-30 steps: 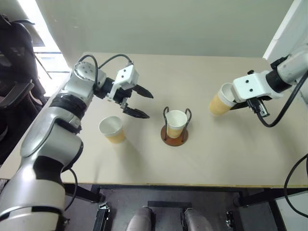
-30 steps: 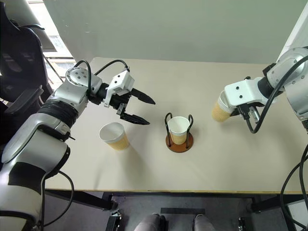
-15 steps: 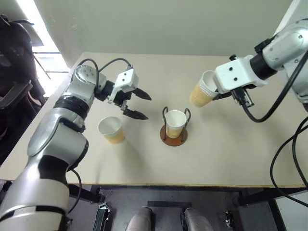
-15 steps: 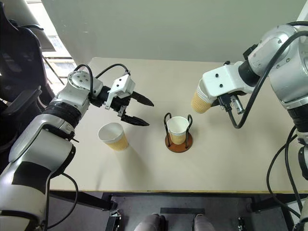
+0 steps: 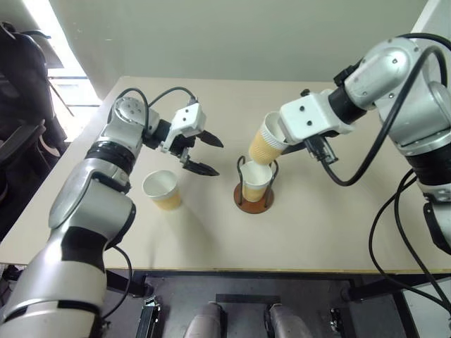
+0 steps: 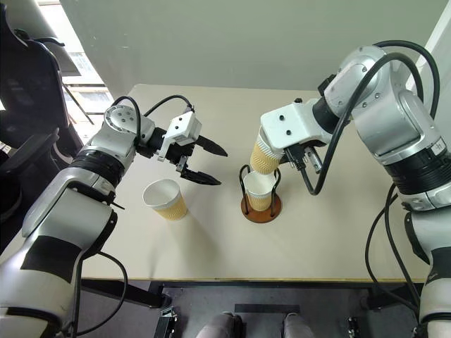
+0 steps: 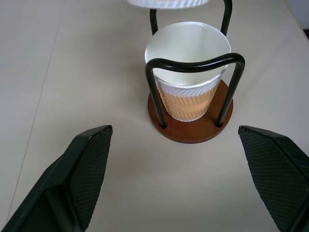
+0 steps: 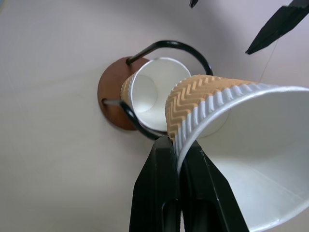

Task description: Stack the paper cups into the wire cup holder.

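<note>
My right gripper keeps lowering the held cup until it sits inside, as the held cup's bottom (image 5: 263, 153) faces the opening of the cup (image 5: 255, 173) in the holder.
The wire cup holder (image 5: 254, 199), a brown disc with two dark wire loops, stands mid-table with one paper cup (image 5: 256, 180) upright inside it. My right gripper (image 8: 177, 145) is shut on the rim of a second paper cup (image 5: 266, 144), held tilted just above and behind the holder. A third paper cup (image 5: 162, 189) stands upright on the table to the holder's left. My left gripper (image 5: 204, 154) hovers open between that cup and the holder, fingers (image 7: 87, 169) spread wide and empty, pointing at the holder (image 7: 193, 128).
The beige table (image 5: 338, 225) has bare room to the right of the holder and along its front edge. A dark chair (image 5: 17, 105) stands beyond the table's left edge. A pale wall runs behind the table.
My right arm has carried its cup leftward from the table's right side to just above the holder. The left gripper has stayed in place, open.
</note>
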